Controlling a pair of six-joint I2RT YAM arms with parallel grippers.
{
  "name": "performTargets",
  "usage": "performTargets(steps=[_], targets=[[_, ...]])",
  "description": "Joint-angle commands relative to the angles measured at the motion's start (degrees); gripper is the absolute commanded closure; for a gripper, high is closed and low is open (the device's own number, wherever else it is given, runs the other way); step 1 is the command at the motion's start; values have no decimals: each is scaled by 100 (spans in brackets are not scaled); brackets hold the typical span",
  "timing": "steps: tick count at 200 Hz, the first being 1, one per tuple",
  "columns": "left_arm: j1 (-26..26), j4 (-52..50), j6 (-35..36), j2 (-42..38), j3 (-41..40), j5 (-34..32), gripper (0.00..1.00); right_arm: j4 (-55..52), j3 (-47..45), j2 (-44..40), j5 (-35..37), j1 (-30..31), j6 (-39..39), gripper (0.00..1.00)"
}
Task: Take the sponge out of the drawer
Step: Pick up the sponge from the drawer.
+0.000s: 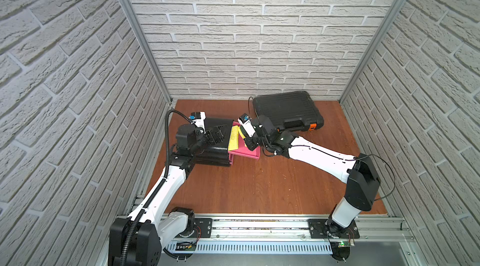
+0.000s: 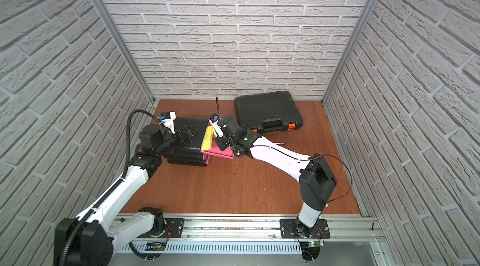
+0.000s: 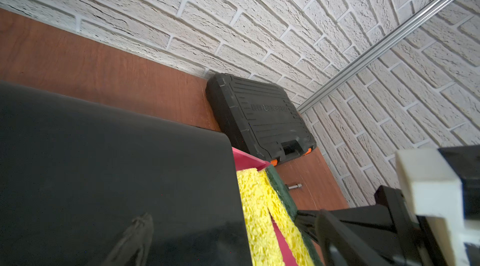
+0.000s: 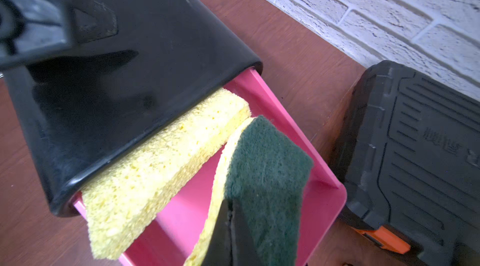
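Note:
I should expect to find a screwdriver's hidden handle when I take the sponge away, because a thin metal stem [image 3: 294, 186] sticks out past the sponge's green scouring side [image 3: 281, 192].
A black drawer cabinet [image 1: 215, 149] [image 2: 187, 151] [image 4: 130, 70] stands at the table's back left with its pink drawer [image 1: 246, 153] [image 2: 220, 154] [image 4: 322, 199] pulled out. My right gripper [image 1: 245, 138] [image 2: 217, 137] [image 4: 230, 225] is shut at the sponge [image 4: 265, 168] [image 3: 280, 194], yellow with a green scouring face. The sponge leans on edge in the drawer. A plain yellow sponge [image 1: 233, 137] [image 2: 207, 138] [image 4: 161, 163] [image 3: 254, 212] lies in the drawer, partly under the cabinet top. My left gripper [image 1: 217, 134] [image 2: 185, 134] [image 3: 239, 238] is open and hovers above the cabinet top.
A closed black tool case [image 1: 288, 111] [image 2: 267, 111] [image 3: 259, 116] [image 4: 415, 160] with orange latches lies against the back wall, just right of the drawer. A small metal bolt [image 2: 280, 143] [image 3: 293, 186] lies on the wooden table near my right forearm. Brick walls enclose three sides.

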Motion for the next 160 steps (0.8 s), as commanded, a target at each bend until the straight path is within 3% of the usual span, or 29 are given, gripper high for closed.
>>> performTargets(steps=[1,37,73,114,160], targets=[[10,49,-79,-53,219,143,4,247,-107,-357,272,8,-255,97],[-11,66,-194,69,367,377,3,398,-273,-547,-110,-32,-531,97],[-10,338,-723,435,616,1257,5,399,-338,-662,-1118,-101,-1251,97],[-4,423,-1368,621,718,1826,7,444,-557,-940,-1589,-158,-1673,97],[-38,64,-1871,1036,1200,2415,16,569,-650,-988,-2037,-261,-1938,97]])
